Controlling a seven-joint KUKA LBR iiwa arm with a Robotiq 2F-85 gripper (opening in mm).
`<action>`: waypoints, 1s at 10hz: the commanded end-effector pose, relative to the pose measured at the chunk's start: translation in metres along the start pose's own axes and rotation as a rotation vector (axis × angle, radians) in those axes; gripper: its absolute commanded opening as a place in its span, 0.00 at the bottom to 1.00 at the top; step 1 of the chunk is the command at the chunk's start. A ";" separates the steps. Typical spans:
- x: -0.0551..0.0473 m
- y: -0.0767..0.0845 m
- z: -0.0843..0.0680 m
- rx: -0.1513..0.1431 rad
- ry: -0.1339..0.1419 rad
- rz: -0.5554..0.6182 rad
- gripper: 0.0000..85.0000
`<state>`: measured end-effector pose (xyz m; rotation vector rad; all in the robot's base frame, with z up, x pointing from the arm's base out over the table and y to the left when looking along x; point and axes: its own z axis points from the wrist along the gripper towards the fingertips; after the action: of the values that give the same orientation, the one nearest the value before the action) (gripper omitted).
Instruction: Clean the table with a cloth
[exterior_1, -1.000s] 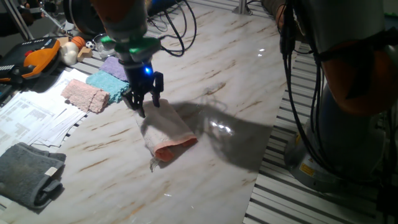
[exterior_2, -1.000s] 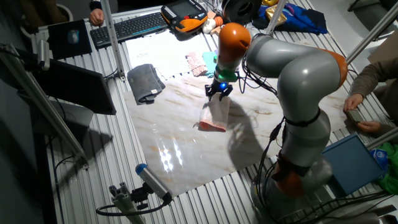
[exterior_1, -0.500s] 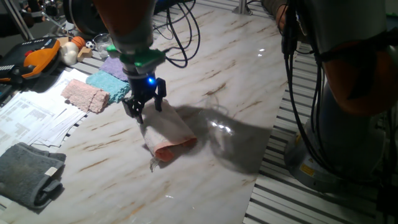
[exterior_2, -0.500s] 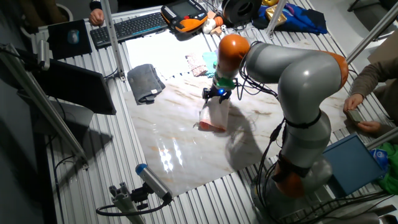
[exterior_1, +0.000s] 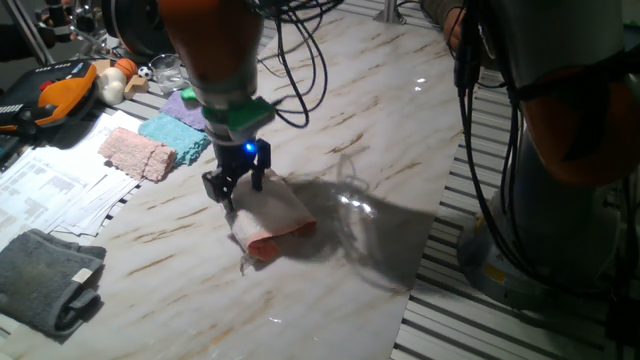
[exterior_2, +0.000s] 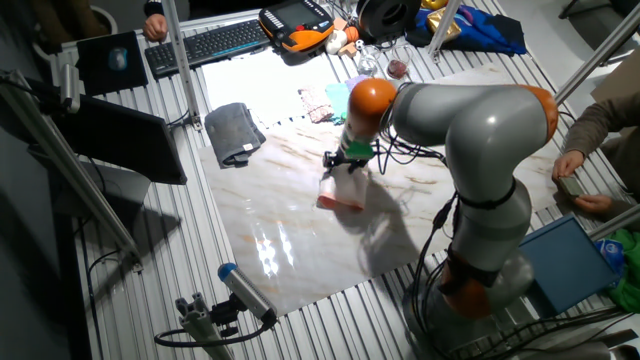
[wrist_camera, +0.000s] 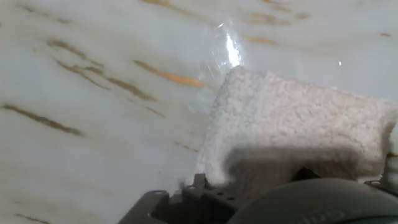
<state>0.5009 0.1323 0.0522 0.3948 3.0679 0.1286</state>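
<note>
My gripper will drag the cloth (exterior_1: 272, 212) across the table, and the cloth will follow as one folded bundle, because the orange-red edge (exterior_1: 265, 248) peeks out under the pale top layer.
The cloth (exterior_1: 272, 217) is a pale folded terry towel with an orange-red edge (exterior_1: 276, 241). It lies on the white marble-look table (exterior_1: 350, 120). My gripper (exterior_1: 236, 192) stands over the cloth's far end with its fingers spread, low on the towel. In the other fixed view the gripper (exterior_2: 342, 165) is at the upper end of the cloth (exterior_2: 341, 194). The hand view shows the fluffy cloth (wrist_camera: 292, 124) close up on the right and bare table (wrist_camera: 93, 93) on the left. The fingertips are hidden there.
A salmon-pink cloth (exterior_1: 137, 152), a teal cloth (exterior_1: 173, 133) and a purple one (exterior_1: 184, 105) lie at the table's far left. A grey towel (exterior_1: 48, 277) and papers (exterior_1: 55, 180) are beside the table. The table's right edge (exterior_1: 430, 230) drops to slats.
My gripper has moved down, now lower over the cloth's far end. The cloth itself has stayed in place.
</note>
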 end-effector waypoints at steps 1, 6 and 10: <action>0.000 0.000 0.004 0.008 -0.017 -0.022 0.60; -0.013 -0.004 0.003 0.066 -0.022 -0.168 0.00; -0.043 -0.023 0.001 0.087 -0.049 -0.235 0.00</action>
<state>0.5367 0.0992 0.0504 0.0394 3.0485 -0.0239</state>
